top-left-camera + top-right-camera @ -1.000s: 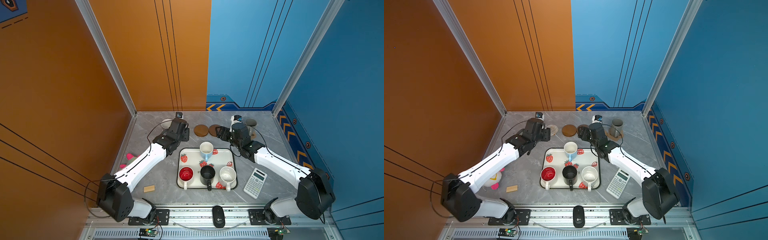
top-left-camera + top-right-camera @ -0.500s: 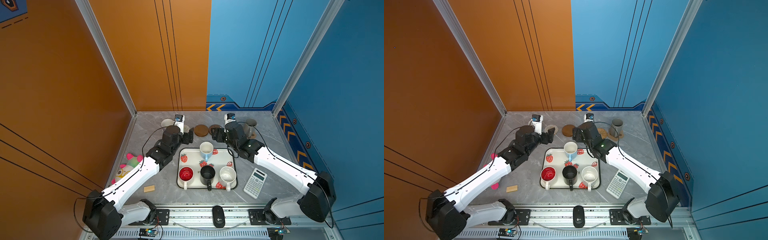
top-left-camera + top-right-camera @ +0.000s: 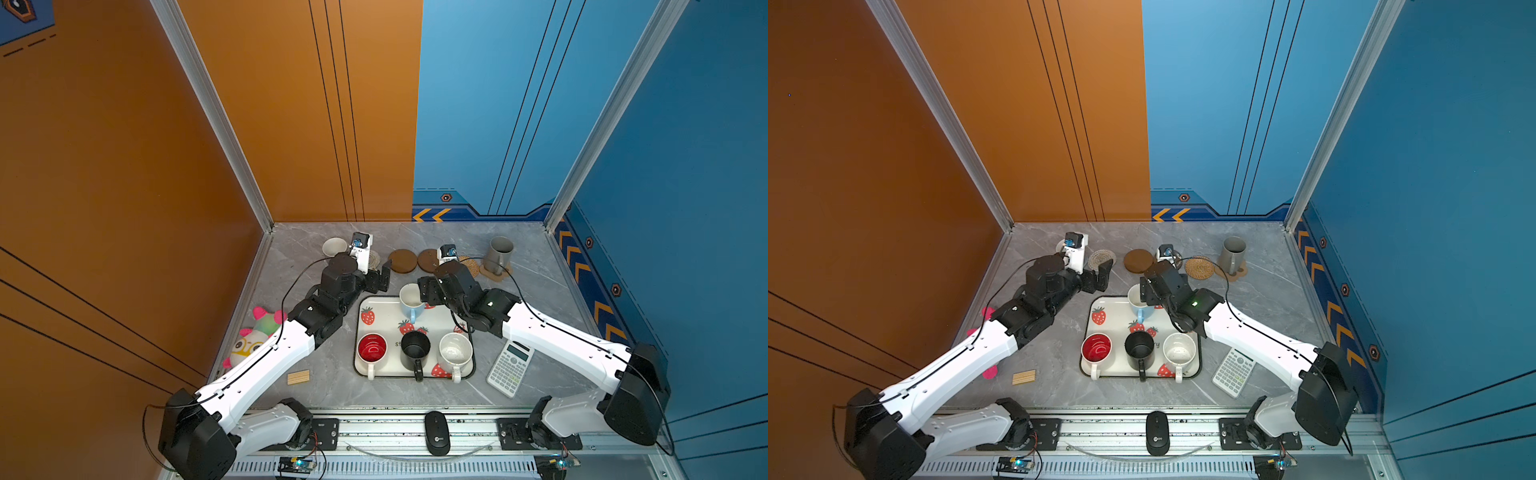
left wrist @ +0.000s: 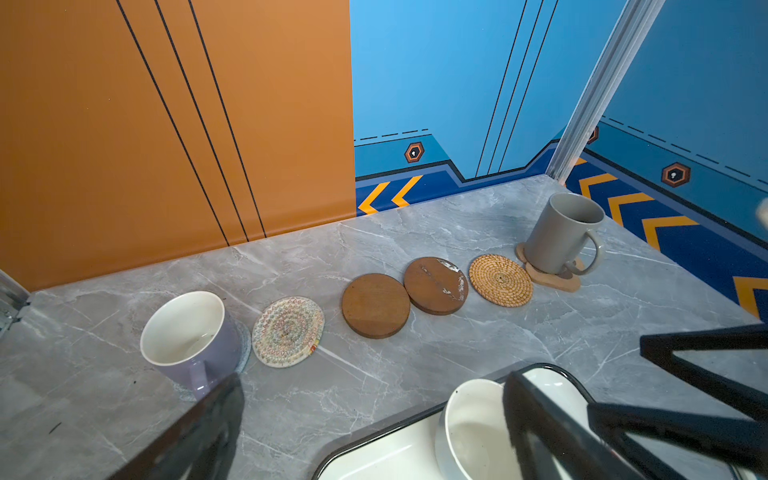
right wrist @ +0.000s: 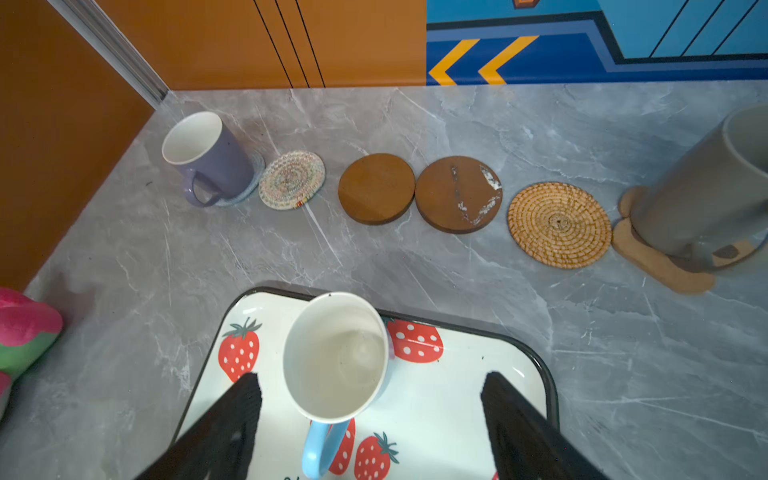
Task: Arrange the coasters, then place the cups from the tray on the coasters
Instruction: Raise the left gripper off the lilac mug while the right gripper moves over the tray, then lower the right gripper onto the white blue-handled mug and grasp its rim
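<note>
My right gripper should keep going down, because the white cup's light blue handle points into the free gap before the black cup (image 3: 414,325). It should go on until its open fingers are on both sides of that handle (image 3: 412,315).
Along the back, a lavender cup (image 4: 191,336) stands on the grey-blue coaster (image 4: 246,347). The row continues with the cream woven coaster (image 4: 288,331), two brown discs (image 4: 376,305) (image 4: 436,285), the rattan coaster (image 4: 500,280) and the grey cup (image 3: 498,254) on the paw coaster (image 4: 552,279). The tray (image 3: 357,361) holds the white cup with a light blue handle (image 5: 336,357), red-inside cup (image 3: 372,348), black cup (image 3: 414,345) and speckled cup (image 3: 456,351). My left gripper (image 3: 380,278) hangs open and empty beyond the tray's far left corner. My right gripper (image 5: 372,395) is open, its fingers still above the tray.
A plush toy (image 3: 257,336) lies by the left wall, with a small wooden block (image 3: 298,377) in front of it. A calculator (image 3: 510,368) lies right of the tray. A black mouse (image 3: 437,432) rests on the front rail. Walls close in the back and sides.
My left gripper opened wider and drew back from the lavender cup, which stays on its coaster. My right gripper moved from the back row down toward the white cup with the light blue handle.
</note>
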`<move>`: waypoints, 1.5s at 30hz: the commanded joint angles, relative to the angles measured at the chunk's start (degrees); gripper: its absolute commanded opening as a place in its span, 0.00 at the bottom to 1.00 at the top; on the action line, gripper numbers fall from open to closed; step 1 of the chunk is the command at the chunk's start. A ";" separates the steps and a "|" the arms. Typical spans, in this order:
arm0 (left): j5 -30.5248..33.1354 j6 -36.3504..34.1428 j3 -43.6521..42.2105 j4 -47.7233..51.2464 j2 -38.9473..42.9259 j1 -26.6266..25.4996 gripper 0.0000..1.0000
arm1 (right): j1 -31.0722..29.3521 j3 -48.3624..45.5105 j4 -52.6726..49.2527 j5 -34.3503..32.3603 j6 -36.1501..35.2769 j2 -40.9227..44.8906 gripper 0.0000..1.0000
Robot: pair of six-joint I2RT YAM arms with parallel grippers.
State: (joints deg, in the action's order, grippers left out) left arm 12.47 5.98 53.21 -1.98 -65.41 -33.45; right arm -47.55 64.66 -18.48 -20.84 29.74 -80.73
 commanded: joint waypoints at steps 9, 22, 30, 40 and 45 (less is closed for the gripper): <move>-0.61 -1.73 -4.05 -3.73 4.08 -0.83 0.98 | -1.54 -1.41 0.00 -1.62 2.64 -2.18 0.83; -0.04 -2.53 -4.84 -3.80 3.20 -0.83 0.98 | -1.71 -2.56 0.37 0.70 5.91 -5.61 0.87; 0.27 -2.64 -5.05 -4.15 2.78 -0.73 0.98 | -2.45 -3.03 -0.07 1.48 7.02 -6.45 0.88; -0.29 -2.48 -5.18 -4.15 2.74 -0.82 0.98 | -4.76 -4.06 -0.07 2.57 8.62 -6.91 0.87; -0.54 -2.33 -5.09 -4.17 3.03 -0.82 0.98 | -5.43 -4.74 0.18 3.69 9.58 -7.98 0.87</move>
State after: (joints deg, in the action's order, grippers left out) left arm 12.53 4.05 48.75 -5.02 -62.48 -33.78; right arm -52.56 60.97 -18.44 -18.13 37.78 -87.50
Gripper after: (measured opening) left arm 0.978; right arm 0.874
